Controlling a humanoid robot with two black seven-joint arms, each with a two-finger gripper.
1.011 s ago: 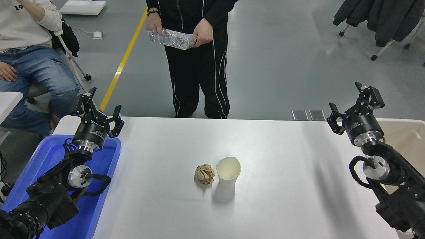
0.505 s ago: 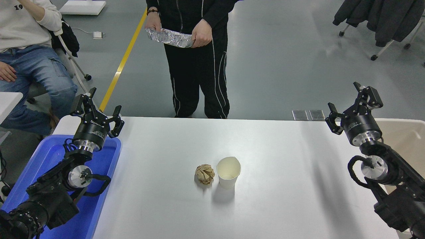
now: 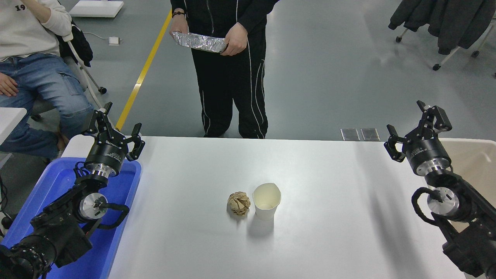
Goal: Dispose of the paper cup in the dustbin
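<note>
I expect the white paper cup (image 3: pixel 266 206) to be empty when I carry it tilted sideways, because I can see only the cup's pale inside through the cup's opening (image 3: pixel 267 194).
The white paper cup (image 3: pixel 266 201) stands upright near the middle of the white table (image 3: pixel 310 174), its rim slightly squashed. The beige dustbin (image 3: pixel 474 159) shows at the right edge, partly hidden behind my right arm. My right gripper (image 3: pixel 418 124) is open and empty, raised above the table's far right corner, far from the cup. My left gripper (image 3: pixel 114 130) is open and empty, parked at the lower left above the blue bin.
A crumpled brown paper ball (image 3: pixel 238 203) lies just left of the cup. A blue plastic bin (image 3: pixel 54 186) sits at the table's left edge. A person in black (image 3: pixel 228 69) stands at the far side holding a foil tray (image 3: pixel 199 41). Another person (image 3: pixel 31 58) sits at the upper left.
My right gripper has shifted slightly to the right and down. The standing person has lifted the foil tray a little. The cup and paper ball have not moved.
</note>
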